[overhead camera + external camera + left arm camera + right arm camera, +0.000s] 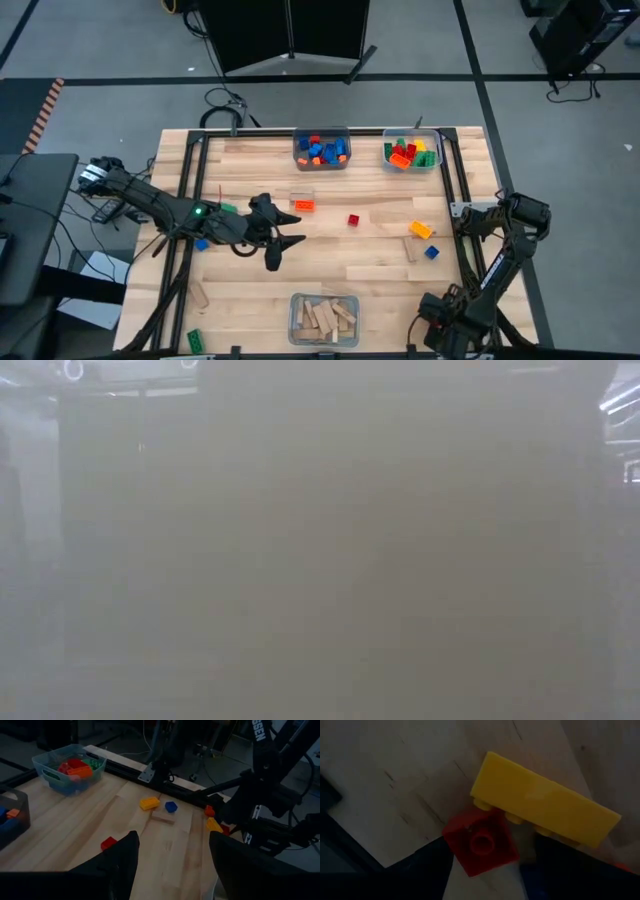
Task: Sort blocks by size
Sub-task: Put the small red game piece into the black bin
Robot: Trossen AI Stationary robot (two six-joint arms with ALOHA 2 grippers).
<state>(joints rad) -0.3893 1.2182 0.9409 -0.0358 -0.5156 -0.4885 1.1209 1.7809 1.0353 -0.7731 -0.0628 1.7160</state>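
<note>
I should open my right gripper's fingers and close them squarely on the small red brick's sides (511, 838), because the small red brick (481, 842) lies crooked to them beside the yellow brick.
Loose blocks lie on the wooden table: an orange brick (304, 205), a red brick (353, 220), a yellow brick (421, 230), a blue brick (432, 251) and a tan wooden block (410, 250). My left gripper (288, 240) (172, 865) hovers open over the table's middle, nothing between its fingers. My right gripper (490, 857) points down at the near right corner, open. Its fingers stand on either side of a small red brick (480, 842) that rests on the table against a long yellow brick (545, 802). In the high view the right arm (480, 280) hides these two bricks.
Three clear bins stand on the table: one with small blue and orange bricks (322, 150), one with red, green and orange bricks (412, 152), one with wooden blocks (324, 318). More blocks lie near the left edge (200, 295). The low view shows only grey haze.
</note>
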